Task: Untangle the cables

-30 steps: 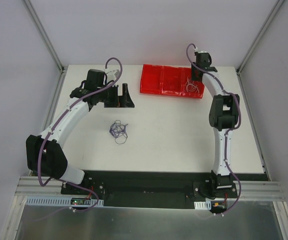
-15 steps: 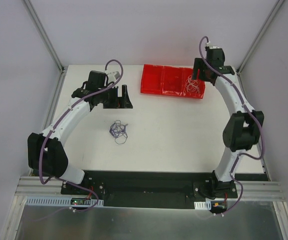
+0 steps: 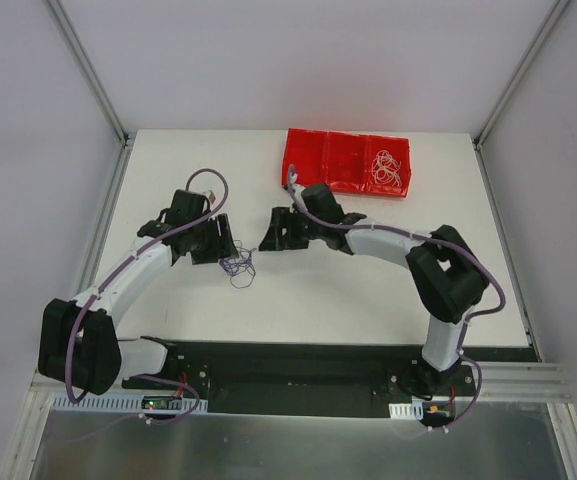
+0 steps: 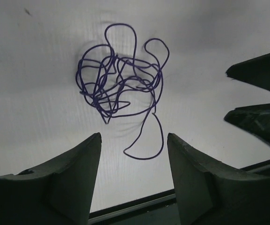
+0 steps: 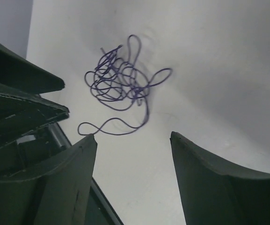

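Observation:
A loose loop [image 3: 242,283] trails from the clump, so I expect its dark purple-blue cable [image 3: 236,266] to come free when I pull, and a smaller clump will stay behind.
A dark purple-blue cable [image 3: 236,264] lies in a loose tangled clump on the white table; it also shows in the left wrist view [image 4: 118,79] and the right wrist view [image 5: 118,82]. My left gripper [image 3: 224,243] is open and empty, just left of and above the clump [image 4: 134,137]. My right gripper [image 3: 271,232] is open and empty, to the right of the clump [image 5: 132,136]. A white cable [image 3: 386,168] lies curled in the right compartment of the red tray [image 3: 328,152]. No red cable is distinguishable.
The red tray with three compartments stands at the back of the table, right of centre. The table's front edge with a black strip [image 3: 298,355] runs below the clump. Grey walls enclose the table on three sides.
Both arms have swung in from the back toward the purple clump. The right gripper left the tray, where the white cable stays. The left gripper has come down beside the clump.

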Tool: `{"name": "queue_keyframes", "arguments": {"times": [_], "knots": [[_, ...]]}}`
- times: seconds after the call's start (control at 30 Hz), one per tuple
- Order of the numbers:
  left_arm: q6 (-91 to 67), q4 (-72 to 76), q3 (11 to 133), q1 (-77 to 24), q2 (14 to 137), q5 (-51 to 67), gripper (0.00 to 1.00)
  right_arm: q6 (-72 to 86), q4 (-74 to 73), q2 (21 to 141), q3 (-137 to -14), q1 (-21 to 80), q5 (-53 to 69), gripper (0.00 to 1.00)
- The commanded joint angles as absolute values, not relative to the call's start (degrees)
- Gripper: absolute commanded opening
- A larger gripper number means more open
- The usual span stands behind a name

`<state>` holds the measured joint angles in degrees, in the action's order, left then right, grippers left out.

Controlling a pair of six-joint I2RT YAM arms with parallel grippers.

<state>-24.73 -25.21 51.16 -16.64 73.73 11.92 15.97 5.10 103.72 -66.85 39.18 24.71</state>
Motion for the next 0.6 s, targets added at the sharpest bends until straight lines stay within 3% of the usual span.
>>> {"name": "queue_keyframes", "arguments": {"times": [0.0,0.3,0.57], "knots": [[-30.76,-22.94,46.42,-16.26,69.97,10.2,0.57,25.48,20.29,106.87,-68.03,44.2,31.29,0.67],[-37.86,-22.76,40.44,-12.76,62.32,3.96,0.7,43.21,40.67,106.87,-54.33,50.96,18.31,0.71],[-43.42,-22.76,35.07,-5.54,53.71,1.49,0.75,47.47,41.67,109.78,-54.49,54.66,9.59,0.73]]}}
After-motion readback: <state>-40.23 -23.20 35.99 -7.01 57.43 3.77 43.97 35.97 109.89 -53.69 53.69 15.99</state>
